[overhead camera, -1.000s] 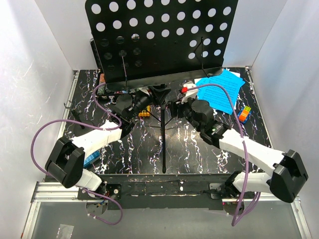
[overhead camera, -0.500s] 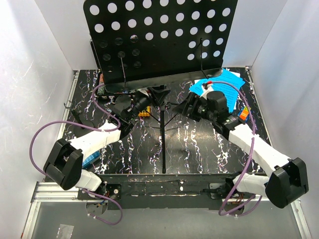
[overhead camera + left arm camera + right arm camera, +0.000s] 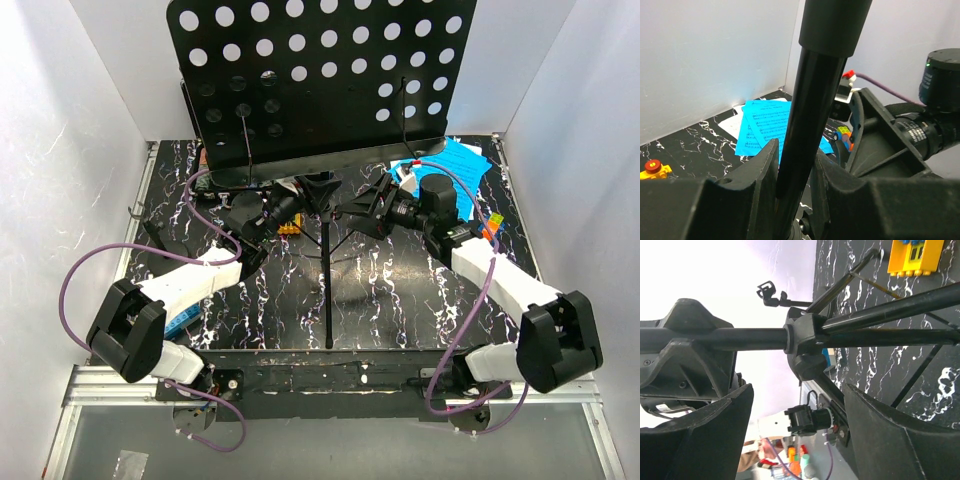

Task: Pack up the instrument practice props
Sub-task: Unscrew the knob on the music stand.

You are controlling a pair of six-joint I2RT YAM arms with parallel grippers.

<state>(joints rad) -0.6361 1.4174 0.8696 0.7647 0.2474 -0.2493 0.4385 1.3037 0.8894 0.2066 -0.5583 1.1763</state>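
I need to re-angle my right gripper and bring its fingers around the knob before closing, since the leg hub's knob (image 3: 809, 367) sits beyond its open fingers.
The black music stand stands at the back, its hole-punched desk (image 3: 320, 75) upright and its tripod legs (image 3: 327, 290) spread on the marbled table. My left gripper (image 3: 292, 207) is shut on the stand's pole (image 3: 810, 115), with the fingers (image 3: 760, 165) pressed on both sides. My right gripper (image 3: 372, 208) is open just right of the pole's leg hub (image 3: 807, 347), and its jaws stand wide apart below the hub without touching it. Blue sheet-music pages (image 3: 450, 168) lie at the back right and also show in the left wrist view (image 3: 762, 125). The cream microphone is out of view.
A yellow toy block (image 3: 288, 228) lies by the stand's base and shows in the right wrist view (image 3: 915, 257). A coloured cube (image 3: 490, 228) sits at the right edge. White walls close in the left, right and back. A small black clip (image 3: 150, 230) is at the left.
My right arm has turned its open gripper, keeping it close to the stand's hub. My left gripper has stayed shut on the pole, and the desk shifted slightly.
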